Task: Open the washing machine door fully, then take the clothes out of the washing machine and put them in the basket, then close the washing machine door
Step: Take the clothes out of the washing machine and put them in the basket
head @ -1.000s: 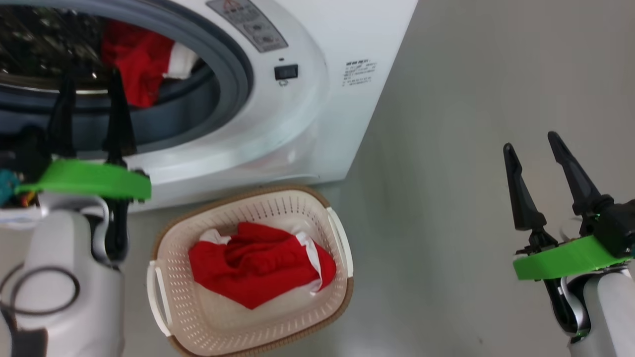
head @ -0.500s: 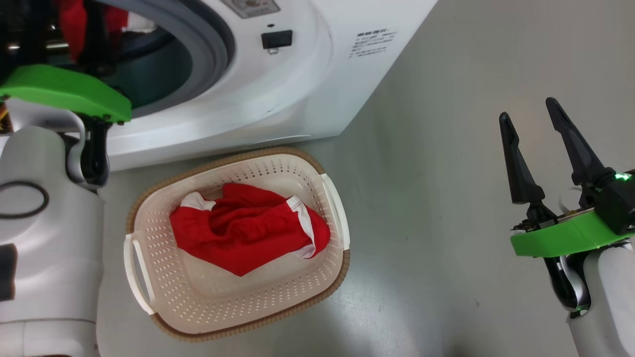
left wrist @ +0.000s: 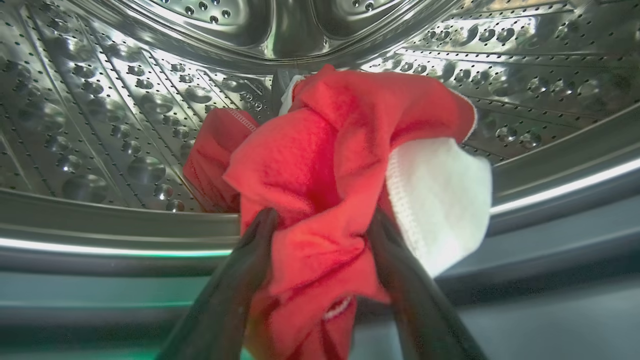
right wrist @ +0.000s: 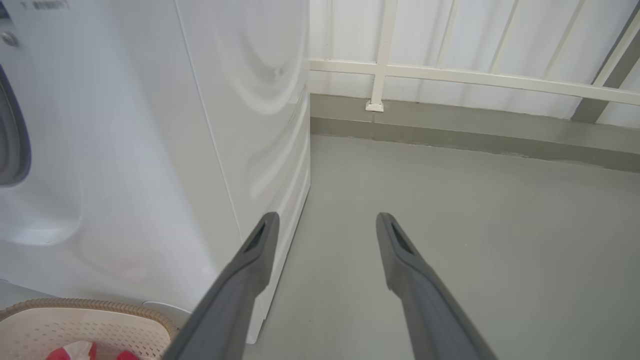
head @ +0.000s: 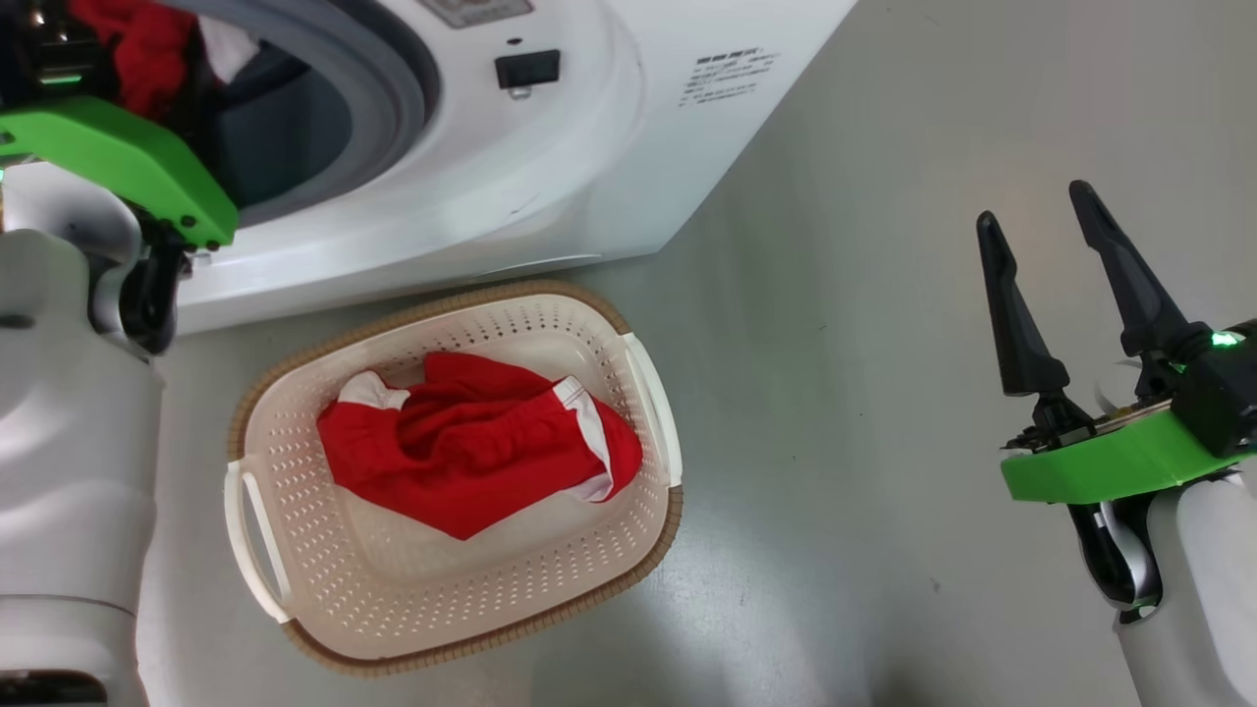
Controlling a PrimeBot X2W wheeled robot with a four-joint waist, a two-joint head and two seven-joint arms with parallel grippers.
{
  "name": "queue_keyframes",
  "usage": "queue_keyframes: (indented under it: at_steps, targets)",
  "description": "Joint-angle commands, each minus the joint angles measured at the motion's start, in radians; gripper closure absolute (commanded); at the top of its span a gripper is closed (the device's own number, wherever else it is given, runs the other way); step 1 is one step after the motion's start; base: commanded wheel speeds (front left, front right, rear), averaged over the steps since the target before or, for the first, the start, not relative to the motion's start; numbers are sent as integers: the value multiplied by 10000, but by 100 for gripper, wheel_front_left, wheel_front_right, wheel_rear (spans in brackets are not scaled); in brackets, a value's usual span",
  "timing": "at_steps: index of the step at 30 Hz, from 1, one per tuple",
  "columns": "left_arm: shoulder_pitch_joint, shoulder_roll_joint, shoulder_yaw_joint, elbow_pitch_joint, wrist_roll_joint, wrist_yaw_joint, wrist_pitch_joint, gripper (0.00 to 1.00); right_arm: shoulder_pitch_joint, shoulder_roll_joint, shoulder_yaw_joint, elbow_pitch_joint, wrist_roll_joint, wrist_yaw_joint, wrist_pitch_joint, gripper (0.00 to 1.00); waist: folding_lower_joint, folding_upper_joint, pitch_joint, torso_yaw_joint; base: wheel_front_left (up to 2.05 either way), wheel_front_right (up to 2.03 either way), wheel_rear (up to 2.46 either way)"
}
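The steel drum's side (left wrist: 114, 120) can be seen around the bunched red garment (head: 153, 59), so the robot should expect the drum to be empty when it pulls the garment out.
The white washing machine (head: 589, 177) stands with its mouth uncovered; its door is out of view. Inside the steel drum (left wrist: 100, 125) lies a red garment with white trim (left wrist: 340, 130), one of the clothes, also seen at the drum mouth (head: 137, 39). My left gripper (left wrist: 322, 217) reaches into the drum, open, its fingers on either side of the bunched red fabric. Another red garment (head: 471, 442) lies in the cream basket (head: 678, 511) on the floor before the machine. To the right, my right gripper (head: 1033, 206) hovers open over the floor with nothing between its fingers.
Grey floor (head: 884, 393) stretches right of the basket and machine. A white railing (right wrist: 450, 75) and a low grey kerb run along the far side. The machine's right side panel (right wrist: 250, 125) stands close to my right gripper (right wrist: 324, 217).
The head camera has shifted, so the picture has moved. My left arm has pushed deeper into the drum, up to the red garment. The right gripper and the basket's garment are unchanged.
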Motion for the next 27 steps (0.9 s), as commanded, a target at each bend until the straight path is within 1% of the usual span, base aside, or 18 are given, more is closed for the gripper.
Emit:
queue_keyframes:
  at_steps: [1,6,13,17,20,23,27]
  targets:
    - [-39,479,74,31,10,-10,35,100,23,-45,220,-190,94,4,-65,0,0,0,15,-57,0,0,0]
    - [-58,457,110,211,-21,127,-355,100,19,-58,194,-145,135,4,-65,0,0,0,-23,-104,0,0,0]
    - [217,369,229,170,-88,136,-1958,100,78,-26,147,-45,128,4,-65,0,0,0,-272,-50,0,0,0]
    - [538,322,304,-112,-73,115,-2403,100,136,-23,187,-9,121,4,-65,0,0,0,-529,32,0,0,0]
    - [874,302,448,-624,-15,123,-2496,100,176,-39,180,18,113,4,-65,0,0,0,-760,90,0,0,0]
    - [1403,287,813,-1724,127,171,-2507,100,242,-47,164,30,97,4,-65,0,0,0,-1010,131,0,0,0]
    - [2407,32,1205,-2936,396,211,-2510,100,386,-37,106,84,83,4,-65,0,0,0,-1436,185,0,0,0]
